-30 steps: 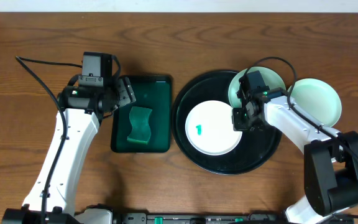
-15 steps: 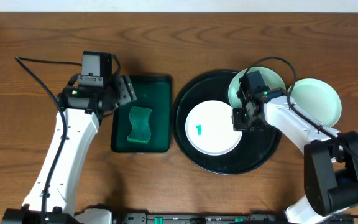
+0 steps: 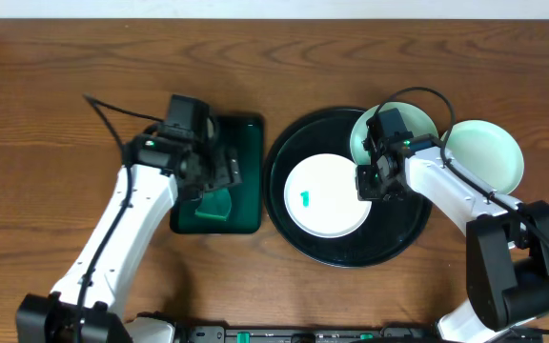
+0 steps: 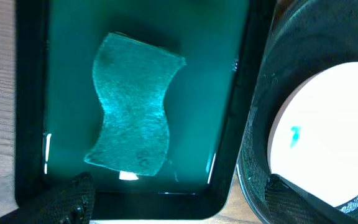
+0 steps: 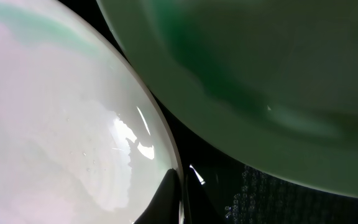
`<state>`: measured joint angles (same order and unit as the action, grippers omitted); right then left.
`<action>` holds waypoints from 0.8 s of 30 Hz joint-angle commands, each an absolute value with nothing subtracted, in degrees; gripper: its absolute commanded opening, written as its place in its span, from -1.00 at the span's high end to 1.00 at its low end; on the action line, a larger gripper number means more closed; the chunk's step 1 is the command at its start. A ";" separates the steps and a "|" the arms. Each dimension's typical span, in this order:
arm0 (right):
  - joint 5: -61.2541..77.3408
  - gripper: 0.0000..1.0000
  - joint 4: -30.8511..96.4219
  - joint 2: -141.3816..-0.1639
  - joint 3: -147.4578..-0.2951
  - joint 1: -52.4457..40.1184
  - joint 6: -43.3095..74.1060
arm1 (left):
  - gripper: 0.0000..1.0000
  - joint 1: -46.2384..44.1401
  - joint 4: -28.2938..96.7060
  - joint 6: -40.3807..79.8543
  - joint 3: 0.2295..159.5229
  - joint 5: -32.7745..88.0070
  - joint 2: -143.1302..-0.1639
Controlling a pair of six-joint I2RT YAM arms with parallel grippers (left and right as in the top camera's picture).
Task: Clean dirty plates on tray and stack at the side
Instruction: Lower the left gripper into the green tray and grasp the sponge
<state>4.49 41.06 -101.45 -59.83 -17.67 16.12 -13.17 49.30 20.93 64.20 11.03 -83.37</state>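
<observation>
The sponge's rough, fibrous side (image 4: pixel 132 74) is on top, so I should expect a lighter foam layer hidden underneath when I pick up the green sponge (image 4: pixel 134 115).
A white plate (image 3: pixel 327 195) with a small green smear lies in the middle of the black tray (image 3: pixel 389 238). A pale-mint plate (image 3: pixel 398 124) lies at the tray's back, partly under my right arm. A third mint plate (image 3: pixel 484 152) sits on the table to the right of the tray. My right gripper (image 3: pixel 368 181) is shut on the white plate's right rim; the right wrist view shows its fingers (image 5: pixel 174 199) pinching the rim of the white plate (image 5: pixel 55 124). My left gripper (image 3: pixel 219 176) is open and empty above the green sponge (image 4: pixel 135 118), as the left wrist view (image 4: pixel 179 202) shows.
The sponge lies in a small rectangular dark green tray (image 3: pixel 246 133) just left of the black tray. The left wrist view shows the green tray's wall (image 4: pixel 241 93) close to the black tray's rim (image 4: pixel 257 143). Wooden table all round.
My left arm has swung right and a little toward the near side, so its gripper is now over the green tray and the sponge. The right arm and the plates have not moved.
</observation>
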 commanded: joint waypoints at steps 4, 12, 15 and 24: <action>4.60 0.97 41.15 -100.66 -59.57 -18.09 16.91 | -0.06 -13.28 48.34 20.60 63.55 5.89 -84.27; 4.64 0.97 41.15 -100.66 -59.57 -18.11 16.91 | 0.15 -13.30 46.83 18.00 63.20 4.58 -90.70; 4.62 0.97 41.15 -100.66 -59.57 -18.11 16.91 | 0.15 -13.32 46.59 18.02 63.20 2.15 -93.21; 4.60 0.97 41.12 -100.66 -59.57 -18.09 16.91 | 0.14 -13.32 44.71 18.02 63.20 1.89 -98.02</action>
